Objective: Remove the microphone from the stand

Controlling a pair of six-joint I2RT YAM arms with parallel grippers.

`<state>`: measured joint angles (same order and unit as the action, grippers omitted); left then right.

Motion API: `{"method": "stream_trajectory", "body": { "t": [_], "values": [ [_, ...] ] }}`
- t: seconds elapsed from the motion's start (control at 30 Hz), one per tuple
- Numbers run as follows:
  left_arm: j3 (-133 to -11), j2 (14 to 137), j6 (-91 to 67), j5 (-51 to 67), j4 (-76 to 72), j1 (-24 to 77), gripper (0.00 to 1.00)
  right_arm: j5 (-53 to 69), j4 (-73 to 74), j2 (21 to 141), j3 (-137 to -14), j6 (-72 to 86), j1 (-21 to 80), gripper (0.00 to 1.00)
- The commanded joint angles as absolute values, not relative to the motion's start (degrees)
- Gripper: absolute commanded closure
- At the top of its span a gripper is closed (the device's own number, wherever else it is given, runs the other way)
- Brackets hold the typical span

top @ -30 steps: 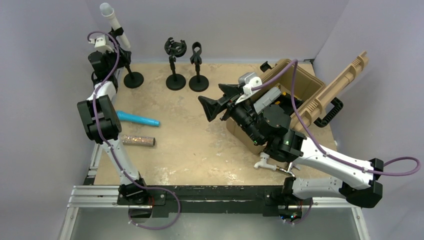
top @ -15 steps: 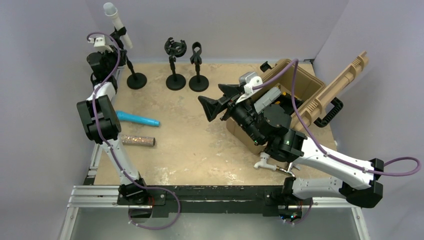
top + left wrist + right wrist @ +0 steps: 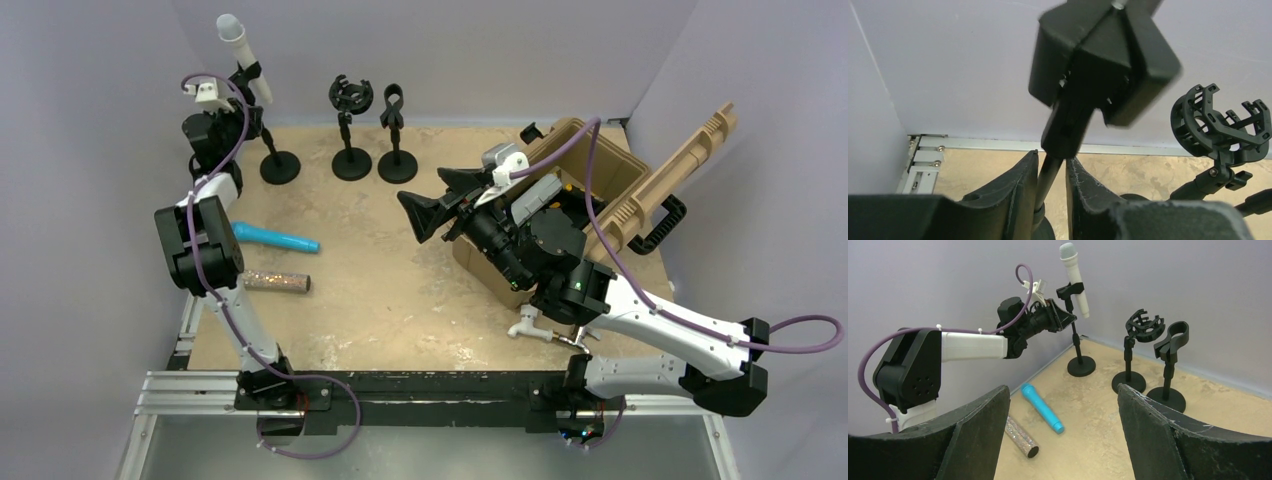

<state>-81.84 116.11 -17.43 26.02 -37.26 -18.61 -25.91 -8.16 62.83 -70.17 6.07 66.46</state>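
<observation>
My right gripper is too far from the white microphone's stand (image 3: 280, 167), so next my left gripper sets the stand down in front of the empty stands first.
A white microphone (image 3: 238, 47) with a grey head sits tilted in the clip of the leftmost black stand (image 3: 279, 167), at the table's far left corner. My left gripper (image 3: 241, 124) is shut on this stand's thin pole (image 3: 1047, 174), just below the clip block (image 3: 1103, 55). In the left wrist view my left gripper (image 3: 1052, 160) pinches the pole between both pads; the microphone itself is out of that frame. The right wrist view shows the microphone (image 3: 1074, 277) above the left gripper (image 3: 1062, 317). My right gripper (image 3: 433, 205) hangs open and empty over mid-table (image 3: 1063, 390).
Two empty black stands (image 3: 351, 160) (image 3: 397, 162) stand to the right of the held one. A blue microphone (image 3: 276, 239) and a glittery one (image 3: 277, 282) lie on the table's left side. An open tan case (image 3: 600, 170) sits at the right, behind my right arm.
My left gripper has closed on the stand's pole. The stand with its microphone has shifted a little to the right. The right arm has not moved.
</observation>
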Motion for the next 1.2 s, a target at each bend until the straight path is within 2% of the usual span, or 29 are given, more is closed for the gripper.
{"method": "stream_trajectory", "body": {
  "t": [0.0, 0.03, 0.13, 0.3, 0.43, 0.5, 0.67, 0.9, 1.17],
  "values": [
    [-81.09, 113.25, -19.26, 22.37, -40.86, -17.74, 0.64, -25.15, -9.69, 61.55, -71.45, 6.69, 66.35, 0.23],
    [-81.09, 113.42, -19.25, 21.27, -41.06, -17.75, 0.56, -25.40, -9.55, 61.52, -71.38, 6.68, 66.36, 0.23],
    [-82.73, 114.87, -19.01, 20.88, -40.39, -17.75, 0.47, -25.94, -9.23, 61.12, -71.23, 6.70, 66.36, 0.23],
    [-86.74, 117.72, -18.54, 21.46, -39.37, -17.63, 0.46, -26.45, -9.25, 61.63, -71.51, 6.60, 66.36, 0.23],
    [-89.73, 119.64, -18.04, 22.50, -36.59, -17.32, 0.60, -26.46, -9.01, 62.36, -72.00, 6.55, 66.36, 0.23],
    [-90.04, 120.04, -18.51, 23.66, -36.58, -17.31, 0.74, -26.54, -9.05, 62.48, -72.03, 6.51, 66.36, 0.23],
    [-86.80, 118.28, -19.79, 25.73, -39.10, -17.24, 0.99, -26.21, -9.05, 62.42, -72.25, 6.55, 66.36, 0.23],
    [-71.80, 107.10, -18.73, 24.61, -43.98, -15.21, 1.00, -24.85, -10.64, 60.91, -70.56, 6.58, 66.36, 0.23],
    [-59.67, 95.49, -15.29, 18.93, -41.38, -7.09, 1.00, -23.67, -11.41, 58.67, -69.07, 6.28, 66.40, 0.23]
  ]
}}
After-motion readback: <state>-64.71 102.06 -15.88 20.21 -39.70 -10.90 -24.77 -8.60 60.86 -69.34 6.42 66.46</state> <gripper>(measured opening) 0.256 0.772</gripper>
